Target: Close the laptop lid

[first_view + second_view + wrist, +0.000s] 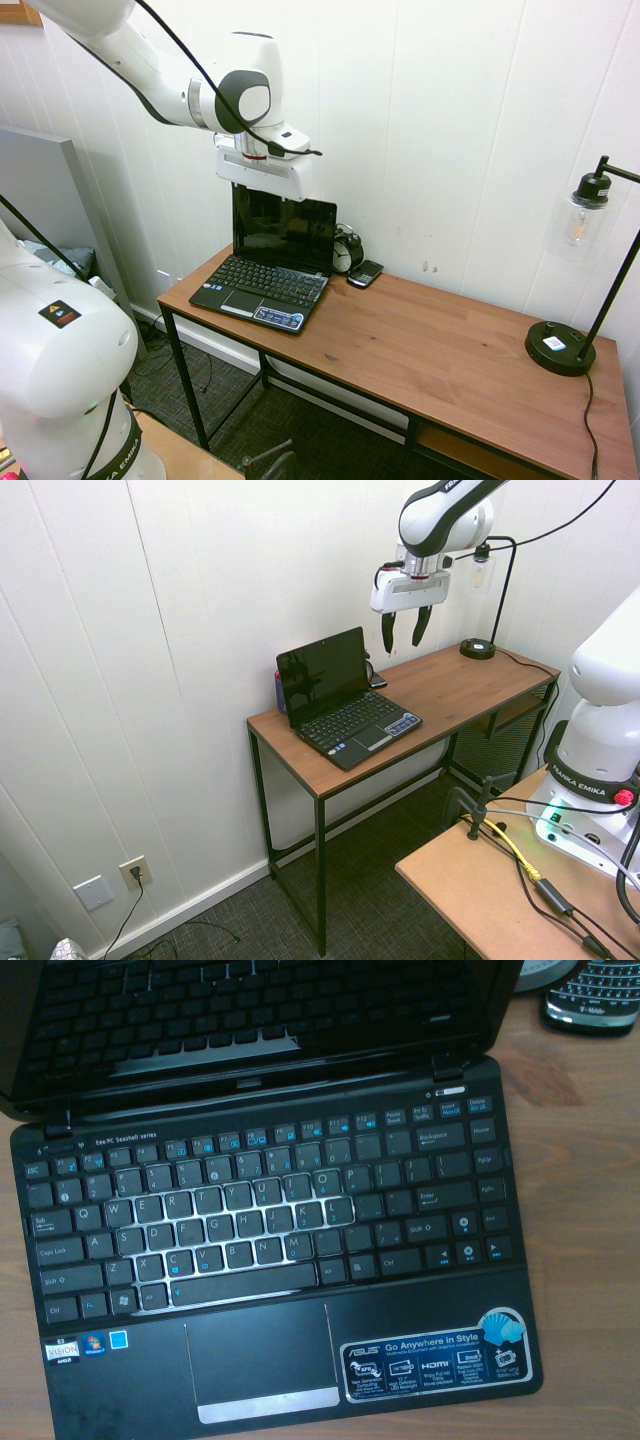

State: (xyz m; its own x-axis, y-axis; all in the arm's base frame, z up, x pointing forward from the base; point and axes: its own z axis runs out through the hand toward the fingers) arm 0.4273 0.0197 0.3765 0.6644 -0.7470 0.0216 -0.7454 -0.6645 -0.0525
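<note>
The laptop lid (284, 226) is joined to the back of the keyboard base by hinges (449, 1066), so the lid will swing down and the keyboard base will stay in place when I push.
A small black laptop stands open at one end of the wooden desk (440, 350). The laptop lid (285, 232) (322, 670) is upright, its glossy dark screen facing the keyboard (355, 720). In the wrist view the lid (250, 1020) mirrors the keys above the keyboard (260, 1220). My gripper (404, 630) hangs open in the air above the laptop, higher than the lid's top edge, with nothing between its fingers (388, 632). It touches nothing.
A small black phone (365, 273) (595, 1005) lies just beside the laptop, with a round dark object (346, 250) behind it by the wall. A black desk lamp (560, 345) (477, 648) stands at the desk's other end. White panelled wall runs close behind the lid.
</note>
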